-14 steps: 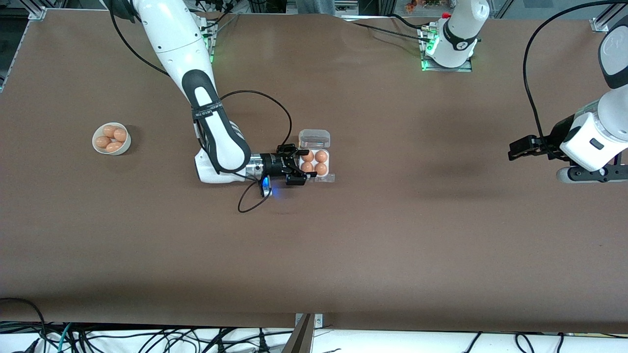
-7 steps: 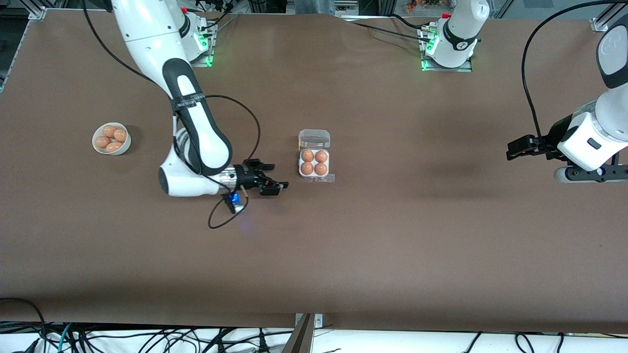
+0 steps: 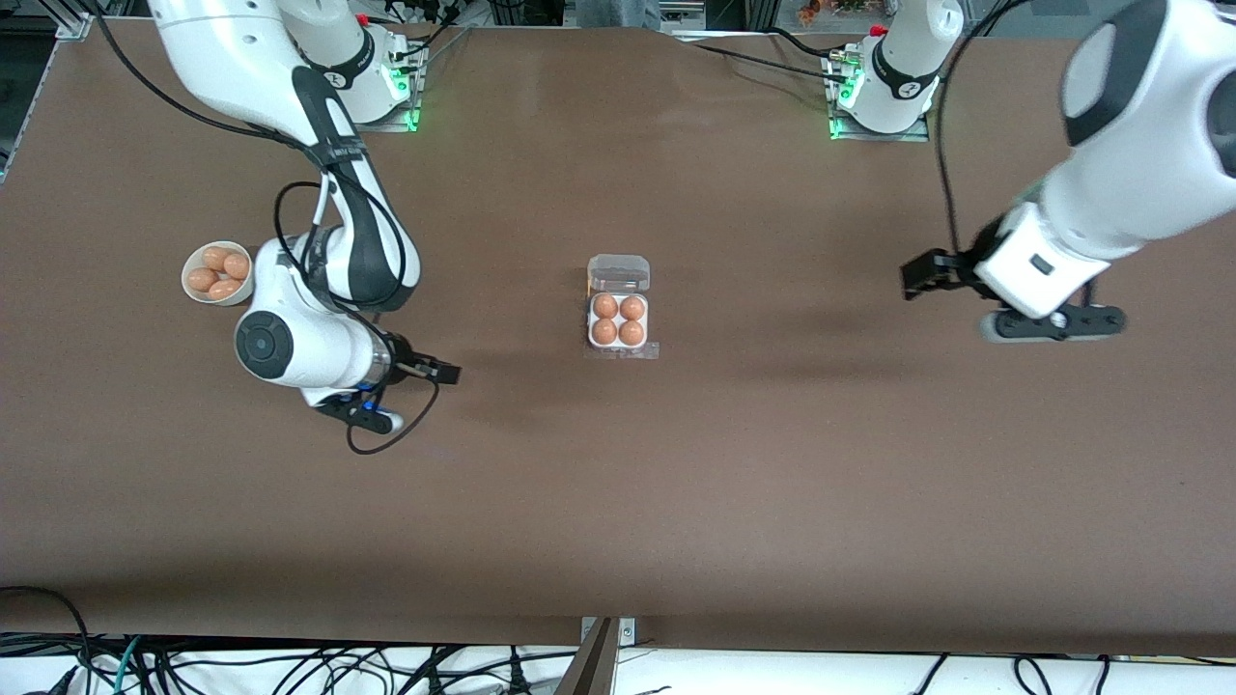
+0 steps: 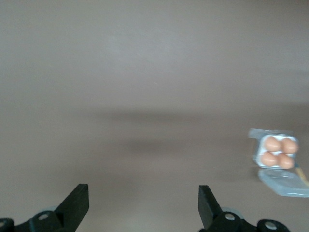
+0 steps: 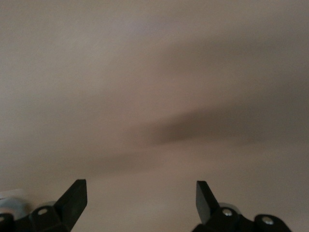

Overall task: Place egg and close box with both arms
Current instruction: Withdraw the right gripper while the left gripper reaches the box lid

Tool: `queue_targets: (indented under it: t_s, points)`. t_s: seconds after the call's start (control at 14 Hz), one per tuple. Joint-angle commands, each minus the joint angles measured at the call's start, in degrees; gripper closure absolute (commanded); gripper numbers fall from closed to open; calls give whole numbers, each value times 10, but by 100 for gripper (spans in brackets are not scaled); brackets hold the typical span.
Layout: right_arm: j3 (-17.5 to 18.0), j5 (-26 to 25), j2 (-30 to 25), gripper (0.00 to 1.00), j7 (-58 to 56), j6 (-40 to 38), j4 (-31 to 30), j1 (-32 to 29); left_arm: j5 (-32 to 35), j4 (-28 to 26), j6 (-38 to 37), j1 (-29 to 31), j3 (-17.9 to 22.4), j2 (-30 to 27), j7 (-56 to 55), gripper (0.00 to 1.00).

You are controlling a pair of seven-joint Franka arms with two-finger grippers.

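Observation:
The clear lid [image 3: 619, 271] is joined to the box along a shared edge [image 3: 619, 291], so the lid will fold over the eggs and stay down when I push it.
The box [image 3: 619, 328] sits mid-table with its clear lid [image 3: 619, 272] standing open, and tan-orange eggs [image 3: 605, 306] fill all its cells. It also shows in the left wrist view [image 4: 277, 152] with its lid [image 4: 285, 182] folded out. My right gripper [image 3: 439, 371] is open and empty, over bare table between the bowl and the box. In its wrist view the right gripper [image 5: 140, 200] shows table and a bit of the box. My left gripper [image 3: 917, 275] is open and empty, over bare table toward the left arm's end. In its own view the left gripper [image 4: 143, 203] is wide open.
A round white bowl [image 3: 189, 269] with several loose eggs stands toward the right arm's end of the table. The brown table top [image 3: 676, 483] stretches wide around the box. Cables hang along the edge nearest the front camera.
My right gripper has drawn away from the box toward the bowl, open and empty. My left arm has swung in toward the box. All box cells stay filled.

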Motion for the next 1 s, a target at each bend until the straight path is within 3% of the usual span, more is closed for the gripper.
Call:
queue_targets:
  t_s: [0.0, 0.14, 0.43, 0.65, 0.79, 0.93]
  points:
    - [42, -153, -116, 0, -23, -5, -75, -52, -10, 8, -8, -7, -54, 4, -106, 0]
    - [54, -177, -178, 0, -44, -34, -85, -88, -11, 8, -10, -32, -71, 18, -131, 1]
    - [56, -187, -285, 0, -120, -98, -84, -129, -41, 8, -52, -94, -71, 46, -168, 28]
    - [43, -185, -324, 0, -128, -164, -59, -145, -124, 9, -60, -101, -71, 72, -181, 63]
    - [29, -177, -321, 0, -127, -226, -3, -147, -154, 8, -61, -117, -71, 84, -182, 73]
    - [15, -175, -325, 0, -126, -238, 12, -147, -165, 9, -60, -139, -71, 104, -199, 81]
